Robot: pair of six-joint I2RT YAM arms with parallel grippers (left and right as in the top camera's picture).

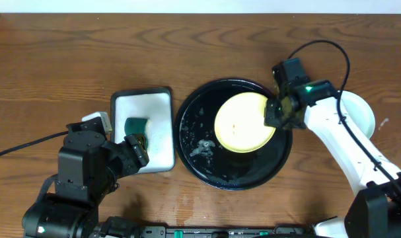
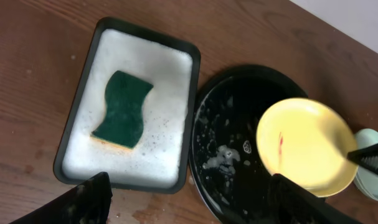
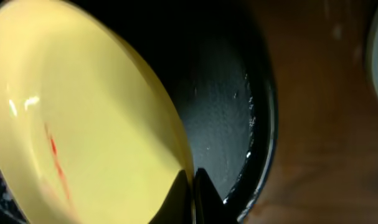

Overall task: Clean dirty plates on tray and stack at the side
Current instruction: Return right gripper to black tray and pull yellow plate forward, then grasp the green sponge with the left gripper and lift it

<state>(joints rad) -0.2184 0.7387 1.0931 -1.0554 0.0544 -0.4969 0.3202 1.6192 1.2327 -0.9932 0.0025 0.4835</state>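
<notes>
My right gripper should lay the yellow plate [image 1: 243, 122] flat and pinch its rim [image 1: 269, 137] again before the red smear is cleaned, because the plate is hanging tilted above the black tray.
A pale yellow plate [image 1: 243, 123] with a thin red smear lies tilted over the black round tray [image 1: 200, 122]. My right gripper [image 1: 274, 114] is shut on the plate's right rim; in the right wrist view the fingers [image 3: 192, 190] pinch the yellow plate's [image 3: 83, 124] edge above the tray [image 3: 226, 124]. The plate also shows in the left wrist view [image 2: 304, 144], over the tray [image 2: 229, 118]. A mint green plate [image 2: 370, 168] peeks out at the right, beside the tray. My left gripper [image 2: 185, 202] is open and empty near the white tray's front edge.
A white rectangular tray [image 1: 157, 109] full of foam holds a green sponge [image 1: 135, 125] left of the black tray; they show in the left wrist view as well, tray [image 2: 83, 134] and sponge [image 2: 123, 109]. Foam and water blobs [image 1: 203, 147] lie on the black tray.
</notes>
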